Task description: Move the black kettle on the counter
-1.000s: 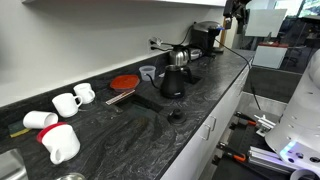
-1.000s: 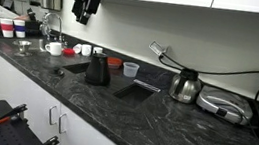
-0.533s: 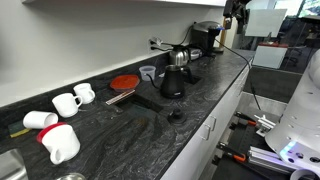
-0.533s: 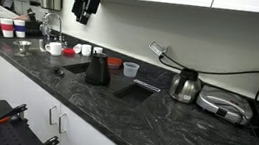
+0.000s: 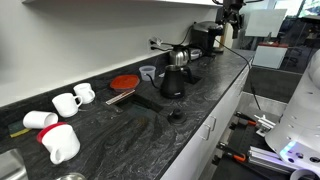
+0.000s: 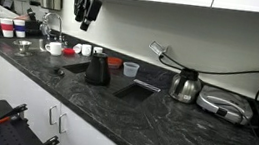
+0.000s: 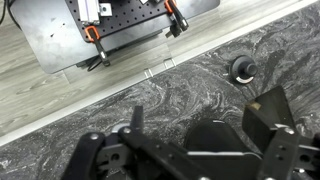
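Observation:
The kettle's handle [image 7: 213,150] is at an angle to the fingers of my gripper, which hangs high beside the black kettle [image 6: 98,70]. I should turn my gripper to straddle the kettle's handle before I lower it.
The black kettle [image 5: 172,82] stands upright mid-counter, also shown in the other exterior view [image 6: 98,69]. The dark speckled counter [image 5: 140,135] runs along the wall [image 6: 163,127]. My gripper [image 6: 86,18] hangs high in the air above and slightly to one side of the kettle, apart from it; it also shows at the top of an exterior view [image 5: 229,22]. In the wrist view the gripper [image 7: 200,115] is open and empty, looking down at the counter [image 7: 190,75], with a dark rounded shape, likely the kettle top [image 7: 215,140], between the fingers.
A shiny steel pot [image 6: 185,86] with a cord, a clear cup [image 6: 130,69], a red plate [image 5: 123,82], white mugs [image 5: 70,100], a flat black mat [image 6: 132,89], a small black round piece [image 7: 241,68] near the front edge and a toaster are on the counter.
The arm has swung a little along the counter towards the kettle, and the gripper has dipped slightly. The kettle has not moved.

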Available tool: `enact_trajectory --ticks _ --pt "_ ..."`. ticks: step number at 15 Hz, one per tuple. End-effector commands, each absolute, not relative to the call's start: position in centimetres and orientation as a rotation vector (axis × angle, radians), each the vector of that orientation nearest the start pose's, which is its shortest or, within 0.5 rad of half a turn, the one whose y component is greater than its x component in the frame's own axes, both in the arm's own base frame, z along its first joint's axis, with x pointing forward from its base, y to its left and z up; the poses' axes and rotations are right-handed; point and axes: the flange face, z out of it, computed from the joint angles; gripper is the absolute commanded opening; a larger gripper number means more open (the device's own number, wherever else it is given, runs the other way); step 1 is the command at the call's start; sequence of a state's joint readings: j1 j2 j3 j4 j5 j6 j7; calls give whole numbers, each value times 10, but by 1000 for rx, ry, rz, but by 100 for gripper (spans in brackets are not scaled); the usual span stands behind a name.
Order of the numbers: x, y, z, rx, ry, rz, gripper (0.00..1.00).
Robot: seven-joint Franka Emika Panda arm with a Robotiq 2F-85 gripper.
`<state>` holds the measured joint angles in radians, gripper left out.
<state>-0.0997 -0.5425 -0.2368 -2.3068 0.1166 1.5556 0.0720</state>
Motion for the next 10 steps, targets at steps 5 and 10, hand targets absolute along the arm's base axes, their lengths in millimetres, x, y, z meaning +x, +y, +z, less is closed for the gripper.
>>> enact_trajectory --ticks 5,10 --pt "364 -125 511 -2800 697 280 100" --pt "363 -124 513 -2801 695 273 100"
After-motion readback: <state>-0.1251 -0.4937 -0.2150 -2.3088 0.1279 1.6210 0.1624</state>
